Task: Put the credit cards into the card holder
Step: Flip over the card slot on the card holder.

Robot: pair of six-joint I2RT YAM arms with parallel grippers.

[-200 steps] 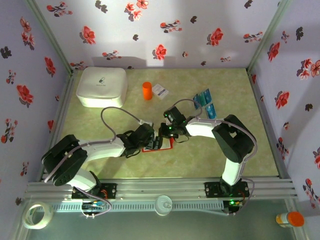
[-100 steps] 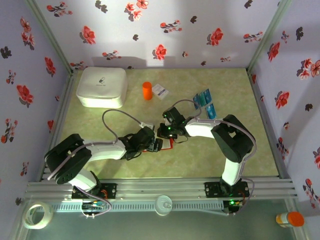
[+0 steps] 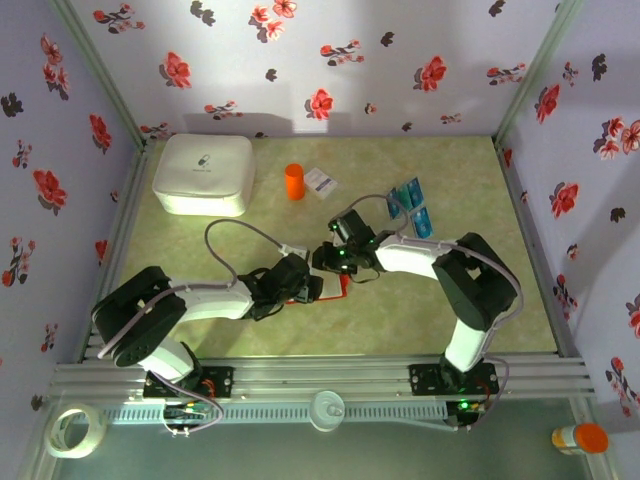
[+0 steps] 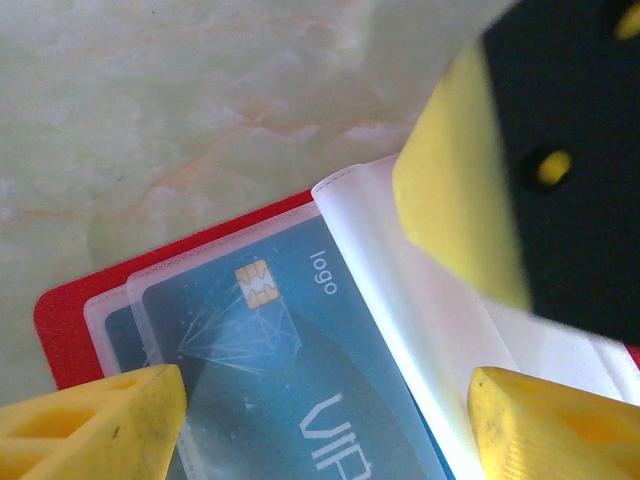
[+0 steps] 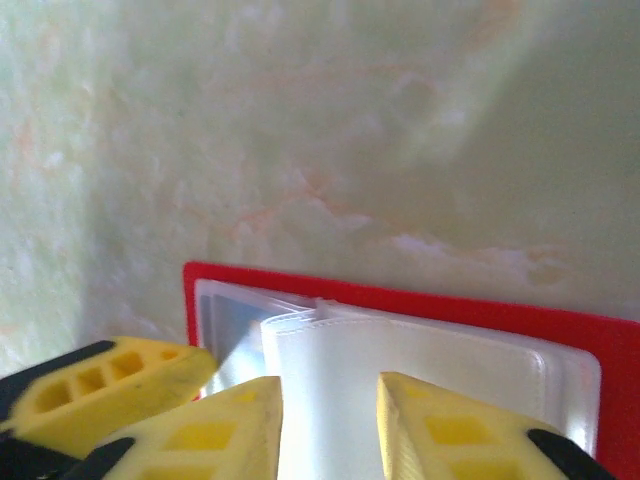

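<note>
The filled pocket (image 4: 265,335) is blocked by my left gripper, so my left gripper should move back before my right gripper flips the white leaf (image 4: 405,270) over onto that pocket.
The red card holder (image 4: 68,322) lies open on the table, its clear pocket leaves (image 5: 420,365) fanned up. A blue credit card (image 4: 300,380) with a gold chip sits inside one clear pocket. My left gripper (image 4: 320,435) is open, its yellow fingers (image 4: 95,420) straddling that card. My right gripper (image 5: 330,430) is open a little, with a white pocket leaf showing in the gap. Seen from above, both grippers, left (image 3: 308,290) and right (image 3: 322,262), meet over the card holder (image 3: 340,289). Several loose blue and teal credit cards (image 3: 410,205) lie at the back right.
A big white rounded box (image 3: 203,172) stands at the back left, with an orange cylinder (image 3: 293,181) and a white paper card (image 3: 320,181) beside it. Flowered walls close in the table on three sides.
My right gripper's jaws have parted from shut. My left gripper's jaws have narrowed somewhat, and it has crept right along the holder. Both stay over the card holder.
</note>
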